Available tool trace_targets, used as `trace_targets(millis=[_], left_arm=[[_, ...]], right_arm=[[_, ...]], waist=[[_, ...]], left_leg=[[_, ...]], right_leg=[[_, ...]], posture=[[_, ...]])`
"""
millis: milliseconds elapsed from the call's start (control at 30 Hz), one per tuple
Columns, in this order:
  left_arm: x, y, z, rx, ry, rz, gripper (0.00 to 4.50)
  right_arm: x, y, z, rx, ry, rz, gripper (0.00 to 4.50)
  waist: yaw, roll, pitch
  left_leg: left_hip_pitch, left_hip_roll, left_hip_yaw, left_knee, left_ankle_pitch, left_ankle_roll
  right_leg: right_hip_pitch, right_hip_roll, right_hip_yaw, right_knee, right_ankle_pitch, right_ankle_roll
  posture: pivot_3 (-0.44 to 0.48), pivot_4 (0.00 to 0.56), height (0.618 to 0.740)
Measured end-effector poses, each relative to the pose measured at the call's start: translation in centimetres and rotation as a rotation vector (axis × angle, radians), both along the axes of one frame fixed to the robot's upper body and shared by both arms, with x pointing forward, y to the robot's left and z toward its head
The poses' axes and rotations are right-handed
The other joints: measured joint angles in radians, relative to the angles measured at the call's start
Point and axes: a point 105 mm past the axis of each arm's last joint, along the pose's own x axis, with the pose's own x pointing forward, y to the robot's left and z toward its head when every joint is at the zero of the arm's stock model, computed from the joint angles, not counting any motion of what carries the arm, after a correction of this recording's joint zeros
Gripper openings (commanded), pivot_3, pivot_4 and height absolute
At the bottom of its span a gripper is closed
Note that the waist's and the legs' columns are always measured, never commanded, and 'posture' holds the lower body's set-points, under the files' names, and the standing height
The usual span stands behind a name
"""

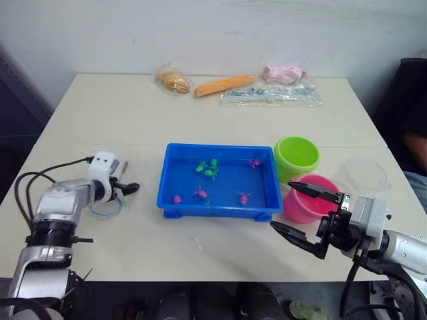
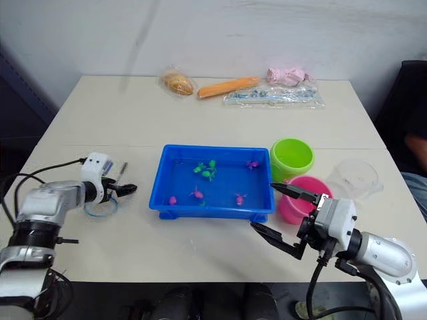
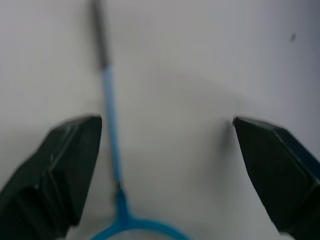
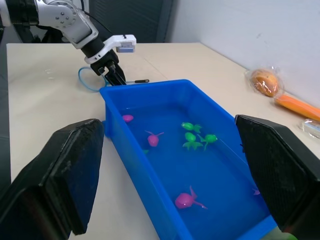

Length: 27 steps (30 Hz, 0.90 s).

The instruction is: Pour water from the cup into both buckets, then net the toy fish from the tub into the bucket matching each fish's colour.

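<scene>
The green fish (image 1: 211, 169) are sitting loose with their tails spread in the blue tub's water (image 1: 231, 175), so they will float around when I sweep the small net through.
The blue tub (image 1: 168, 193) sits mid-table with green fish (image 1: 208, 168) and pink fish (image 1: 200, 193) lying in it. Right of the tub stand the lime green bucket (image 1: 297, 157) and, nearer, the pink bucket (image 1: 303, 207). The clear cup (image 1: 363, 175) stands right of both buckets. My right gripper (image 1: 281, 205) hovers open at the tub's near right corner, in front of the pink bucket, with nothing held. My left gripper (image 3: 166, 122) is open, low over the table left of the tub. The blue handle of a small net (image 3: 111, 135) lies between its fingers, untouched.
Along the far edge lie a bagged bread roll (image 1: 174, 81), an orange carrot (image 1: 224, 85), a pink bagged item (image 1: 283, 73) and a clear packet (image 1: 270, 95). A person (image 1: 417, 147) sits beyond the table's right edge. A black cable (image 1: 40, 177) loops by my left arm.
</scene>
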Motion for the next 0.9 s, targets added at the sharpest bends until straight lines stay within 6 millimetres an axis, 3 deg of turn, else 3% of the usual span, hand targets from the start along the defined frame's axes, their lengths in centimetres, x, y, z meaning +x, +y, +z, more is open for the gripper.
trace_targets(millis=[33, 133, 400, 833, 900], left_arm=[[0.2, -0.1, 0.0, 0.008, 0.007, -0.012, 4.50], [1.0, -0.3, -0.3, 0.007, 0.018, -0.035, 3.59], [1.6, -0.1, -0.8, 0.014, 0.008, -0.044, 0.16], [0.4, 0.1, -0.1, -0.038, -0.038, -0.071, 0.07], [0.4, -0.4, 1.1, -0.087, -0.122, -0.116, 0.07]], right_arm=[[0.0, 0.0, 0.0, 0.001, -0.001, -0.004, 4.45], [-0.3, 0.1, -0.1, 0.001, 0.001, -0.016, 4.50], [-0.4, 0.0, -0.2, -0.007, -0.001, -0.034, 4.50], [-0.1, 0.0, 0.0, -0.029, -0.033, -0.030, 4.50], [0.0, -0.1, 0.1, -0.030, -0.035, -0.026, 4.50]], waist=[[0.002, 0.000, 0.000], [0.012, 0.002, -0.001], [0.014, 0.005, -0.003], [0.008, 0.001, -0.001], [0.007, -0.002, 0.001]], left_leg=[[0.000, 0.000, 0.000, 0.000, 0.001, 0.000], [0.001, 0.001, -0.001, 0.000, 0.002, -0.001], [0.002, 0.000, -0.002, 0.001, 0.004, 0.003], [0.000, 0.001, -0.002, 0.001, 0.003, 0.003], [-0.001, 0.001, -0.002, 0.001, 0.004, 0.002]], right_leg=[[0.000, 0.000, 0.000, 0.001, 0.000, 0.000], [0.000, 0.000, 0.001, 0.003, 0.000, -0.001], [0.001, -0.004, 0.002, 0.006, 0.000, 0.001], [-0.001, -0.004, 0.002, 0.006, 0.000, 0.001], [-0.001, -0.004, 0.001, 0.006, 0.000, 0.000]], posture=[[0.000, 0.150, 0.740], [0.000, 0.150, 0.740], [0.000, 0.150, 0.740], [0.000, 0.150, 0.740], [0.000, 0.150, 0.740]])
